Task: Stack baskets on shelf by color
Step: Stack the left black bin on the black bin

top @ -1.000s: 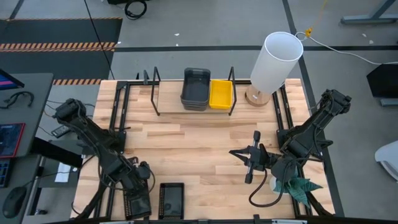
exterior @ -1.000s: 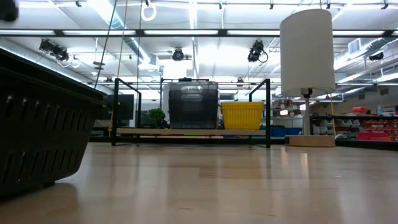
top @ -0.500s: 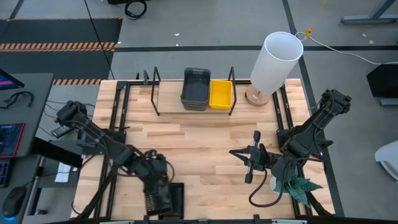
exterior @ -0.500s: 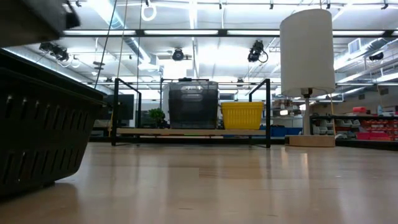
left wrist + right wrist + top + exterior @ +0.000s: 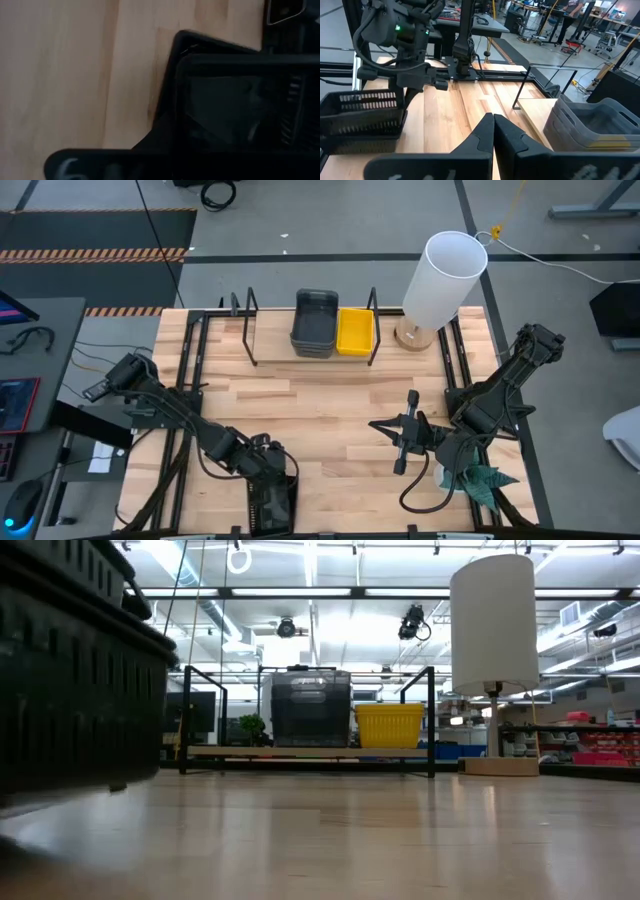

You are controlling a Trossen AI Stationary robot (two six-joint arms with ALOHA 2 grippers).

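Note:
The held black mesh basket sits crooked over the second basket's corner [image 5: 184,39], so my left gripper should turn the held basket [image 5: 225,100] straight and nest it before letting go.
My left gripper [image 5: 266,472] is shut on a black mesh basket [image 5: 272,502] at the table's near edge. It hangs over a second black mesh basket and covers nearly all of it. The held basket is at the low view's top left, above the second one; the right wrist view also has it [image 5: 362,115]. On the shelf [image 5: 270,340] at the far edge, a stack of dark grey baskets [image 5: 315,325] stands on the board, with a yellow basket [image 5: 355,330] beside it. My right gripper [image 5: 398,438] waits shut above the table's right half. My left gripper holds the black mesh basket by the rim of its far short end [image 5: 400,97], coming from above and slanting toward the near edge. The fingers themselves are hidden by the gripper body. In the low view the basket's bottom hangs above the tabletop.
A white lamp [image 5: 445,280] stands on a wooden base at the shelf's right end. Black rails [image 5: 190,380] run along both table sides. A teal thing [image 5: 485,480] lies under the right arm. Bare wood [image 5: 320,410] stretches between the shelf and the grippers.
My left gripper has carried the black mesh basket along the near edge toward the table's right, from beside the second black basket to over it. In the low view the basket has come up into the frame. The right arm has kept still.

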